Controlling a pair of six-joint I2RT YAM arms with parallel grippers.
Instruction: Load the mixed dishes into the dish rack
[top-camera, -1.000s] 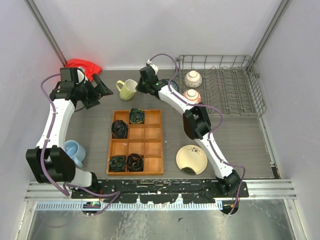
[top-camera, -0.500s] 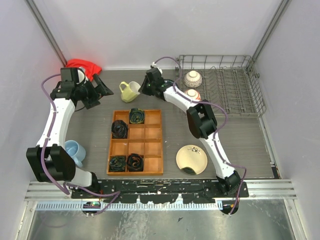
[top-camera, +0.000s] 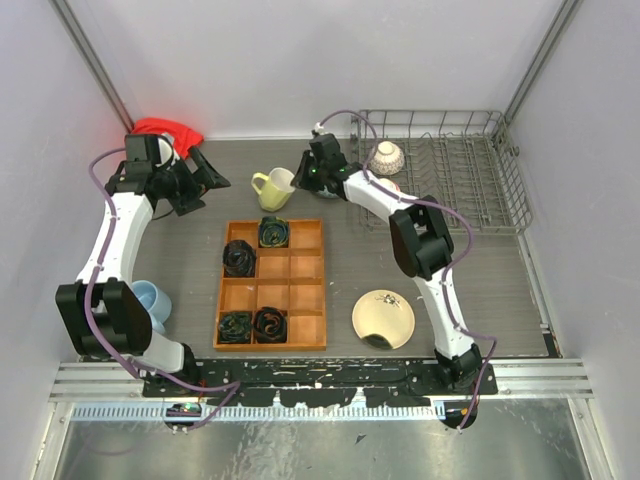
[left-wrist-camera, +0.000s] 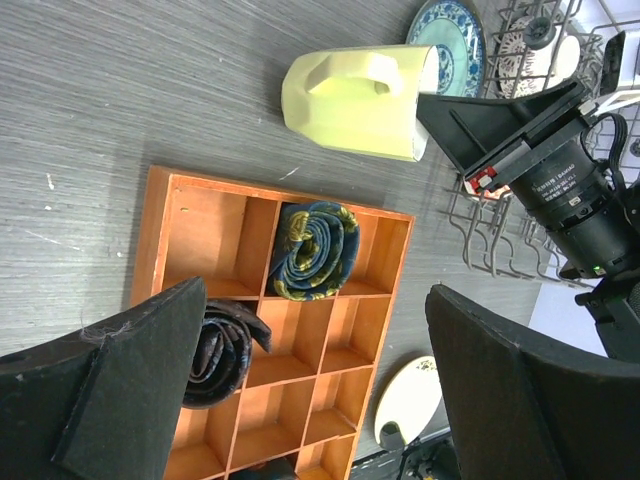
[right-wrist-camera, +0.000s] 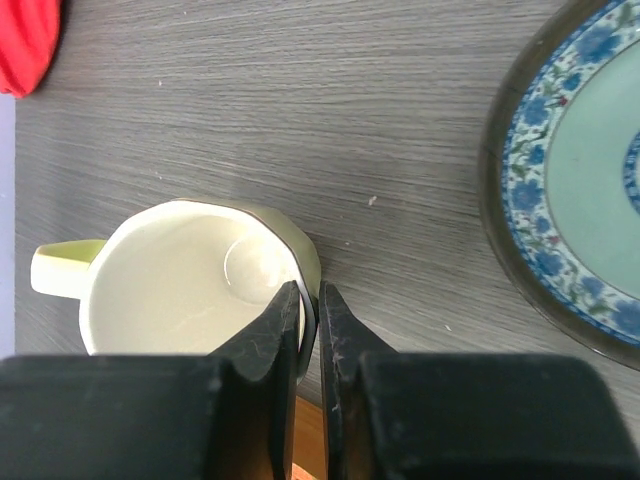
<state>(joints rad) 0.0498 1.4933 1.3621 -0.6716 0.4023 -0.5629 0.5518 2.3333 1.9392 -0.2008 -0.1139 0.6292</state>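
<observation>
The pale yellow mug's opening (top-camera: 283, 181) faces the rack, so the robot should put the mug down and have its left gripper tip it by the mug's handle-side rim (top-camera: 271, 177).
My right gripper (top-camera: 300, 181) is shut on the rim of the pale yellow mug (top-camera: 272, 189), one finger inside and one outside (right-wrist-camera: 308, 290). The mug (right-wrist-camera: 190, 280) hangs tilted just above the table, behind the wooden tray. It also shows in the left wrist view (left-wrist-camera: 355, 95). The teal patterned plate (right-wrist-camera: 590, 190) lies flat beside the grey wire dish rack (top-camera: 480, 170). Two white-and-red bowls (top-camera: 386, 157) (top-camera: 388, 186) sit in the rack's left end. The cream plate (top-camera: 383, 318) and light blue cup (top-camera: 152, 300) rest on the table. My left gripper (top-camera: 207, 181) is open and empty (left-wrist-camera: 318, 300).
An orange-brown wooden compartment tray (top-camera: 300, 300) with several rolled dark cloths stands mid-table. A red cloth (top-camera: 166, 130) lies at the back left corner. The right arm reaches across the rack's front left corner.
My right gripper closed on the mug's rim, tilted it and carried it a little to the right and nearer the tray. My left arm barely shifted.
</observation>
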